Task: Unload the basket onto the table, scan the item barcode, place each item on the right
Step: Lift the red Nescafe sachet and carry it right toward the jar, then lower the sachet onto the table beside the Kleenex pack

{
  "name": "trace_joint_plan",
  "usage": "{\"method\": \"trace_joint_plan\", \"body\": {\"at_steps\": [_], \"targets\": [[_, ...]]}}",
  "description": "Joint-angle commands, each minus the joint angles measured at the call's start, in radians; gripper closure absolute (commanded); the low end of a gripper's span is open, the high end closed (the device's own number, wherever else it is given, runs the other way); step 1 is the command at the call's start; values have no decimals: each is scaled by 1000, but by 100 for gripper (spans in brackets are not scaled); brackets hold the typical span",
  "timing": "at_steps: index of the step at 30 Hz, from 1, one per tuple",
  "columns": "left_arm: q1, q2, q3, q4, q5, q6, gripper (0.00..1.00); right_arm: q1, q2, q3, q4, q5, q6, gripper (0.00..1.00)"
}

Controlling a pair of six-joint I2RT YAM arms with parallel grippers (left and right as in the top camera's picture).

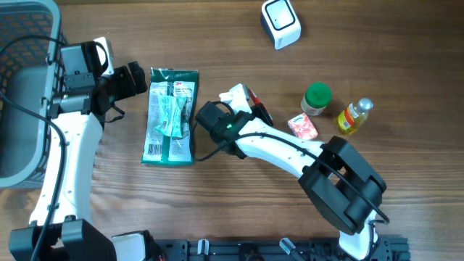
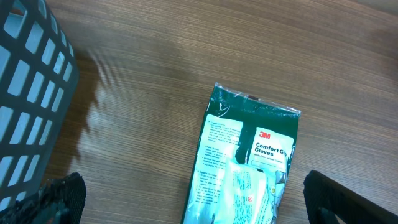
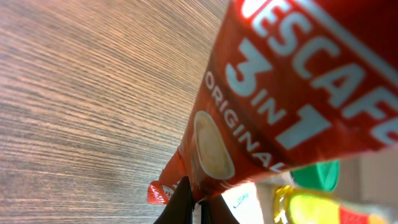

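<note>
The red Nescafe sachet [image 3: 273, 93] slants up along my right gripper's wrist with only its brand side showing, so next I lay it flat and retake it by one end.
My right gripper [image 1: 245, 98] is shut on the lower end of a red Nescafe 3-in-1 sachet [image 1: 257, 104], held above the table's middle. In the right wrist view the sachet [image 3: 292, 93] fills the upper right, pinched between the dark fingertips [image 3: 186, 202]; no barcode shows on this face. A white scanner [image 1: 280, 23] stands at the back, apart from the sachet. My left gripper [image 1: 139, 80] is open just left of a green glove packet [image 1: 171, 116]. In the left wrist view its fingers [image 2: 62, 199] stand wide on either side of the packet [image 2: 249, 168].
A grey basket [image 1: 22, 109] occupies the left edge. Right of the sachet stand a green-lidded jar [image 1: 316, 98], a small yellow bottle [image 1: 353, 116] and a red-and-white packet [image 1: 302, 127].
</note>
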Motion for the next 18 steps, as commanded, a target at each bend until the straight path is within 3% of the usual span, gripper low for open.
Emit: {"method": "trace_joint_plan", "body": {"at_steps": [1,12,18], "targets": [[4,-14,14,2,8,15,0,-8,19,-9,-32,28,237,96],[4,-14,14,2,8,15,0,-8,74,-9,-20,-176,246,94],[4,-14,14,2,8,15,0,-8,73,-8,-14,-229,234,76]]}}
